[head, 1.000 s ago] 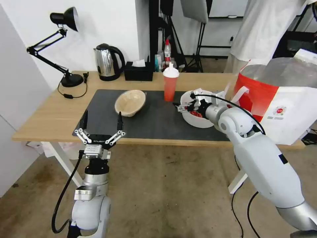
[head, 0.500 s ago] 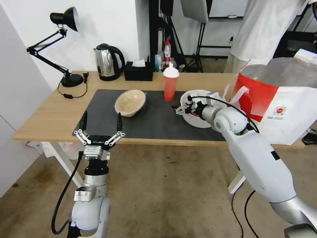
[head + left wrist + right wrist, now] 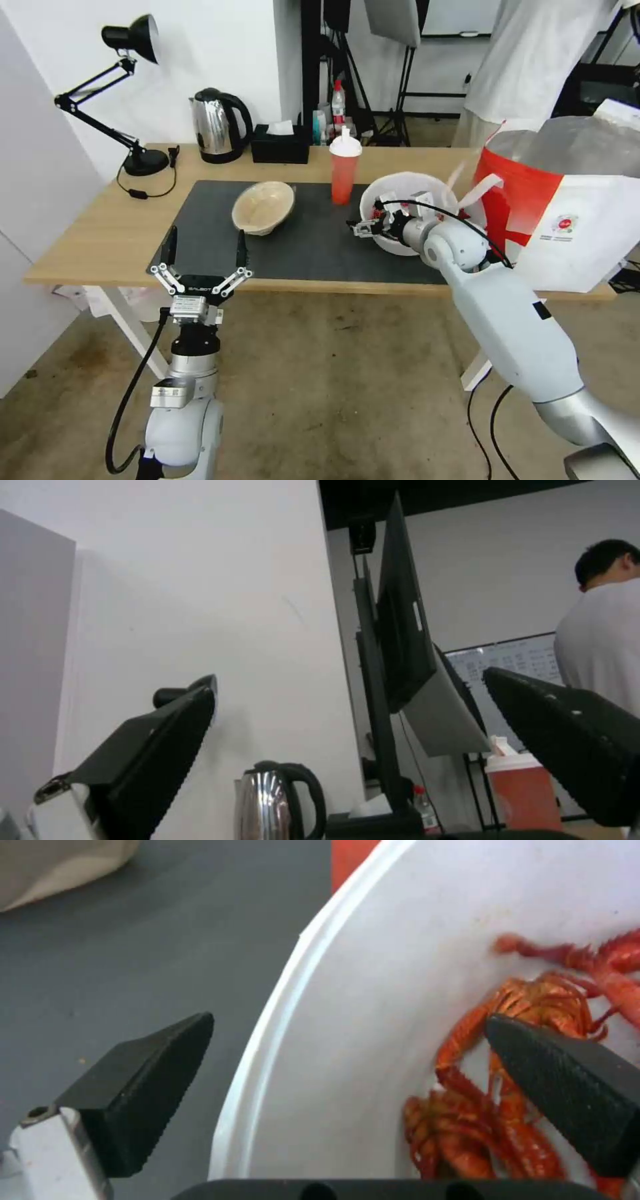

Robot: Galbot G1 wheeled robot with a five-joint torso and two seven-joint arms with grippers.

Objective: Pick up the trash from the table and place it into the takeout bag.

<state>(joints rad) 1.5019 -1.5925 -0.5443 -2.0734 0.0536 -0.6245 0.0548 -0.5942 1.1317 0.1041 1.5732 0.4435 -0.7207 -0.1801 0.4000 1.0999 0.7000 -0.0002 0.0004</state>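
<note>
The red crayfish shells are far down below the white bowl's rim, so they will stay in the bowl when I pick it up and carry it.
The white bowl point(image 3: 408, 191) with red crayfish shells point(image 3: 527, 1050) sits tilted on the dark mat point(image 3: 313, 248), right of centre. My right gripper point(image 3: 369, 227) is open at its left rim. In the right wrist view, the right gripper point(image 3: 350, 1020) has one finger over the mat and the other inside the bowl. The red cup point(image 3: 345, 171) with a white lid stands just behind. The beige bowl point(image 3: 263, 207) lies further left. The takeout bag point(image 3: 567, 207) stands open at the table's right end. My left gripper point(image 3: 203, 259) is open, fingers up, in front of the table point(image 3: 100, 233).
A steel kettle point(image 3: 215, 125), a black tissue box point(image 3: 280, 143) and a black desk lamp point(image 3: 133, 93) line the table's back edge. The left wrist view looks up past the left gripper point(image 3: 350, 677) at the kettle point(image 3: 277, 800) and the cup point(image 3: 523, 795). A person stands behind the bag.
The white bowl has tipped, its far rim rising. My right gripper and forearm have shifted slightly left along the bowl's rim. The left arm has not moved.
</note>
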